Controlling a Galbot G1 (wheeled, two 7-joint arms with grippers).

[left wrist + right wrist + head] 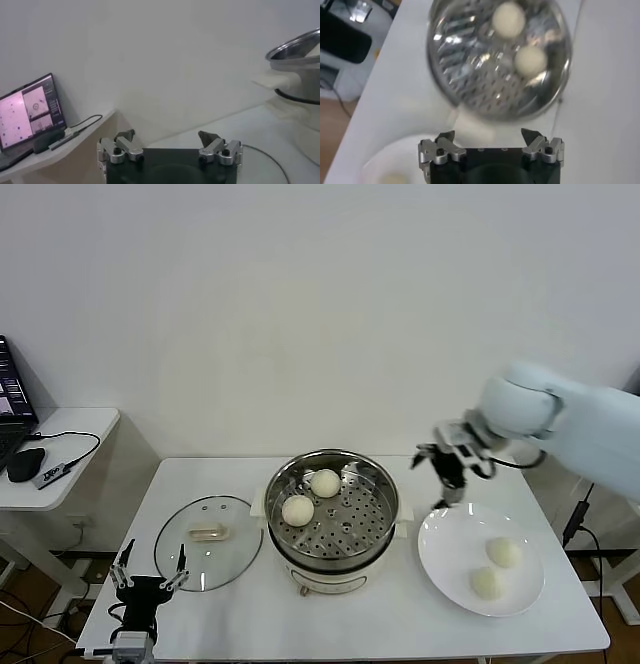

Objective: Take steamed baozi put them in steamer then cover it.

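Note:
The close baozi on the white plate have separate round outlines (495,568), so I expect the front baozi (487,584) to come away by itself when I lift it.
The steel steamer (380,484) stands mid-table on its cream base, with two baozi (325,482) (298,510) on the perforated tray. Two more baozi (503,552) (487,583) lie on the white plate (445,539) at the right. The glass cover (240,529) lies flat on the table left of the steamer. My right gripper (447,476) is open and empty, in the air between the steamer and the plate. In the right wrist view the steamer (550,95) with both buns (508,19) (530,60) is ahead of the open gripper (487,134). My left gripper (148,576) is open, parked at the table's front left corner.
A side table (75,424) with a laptop (10,399) and mouse stands at the far left; the left wrist view shows the laptop (30,110) too. A white wall runs behind the table. The table's front edge lies just below the plate.

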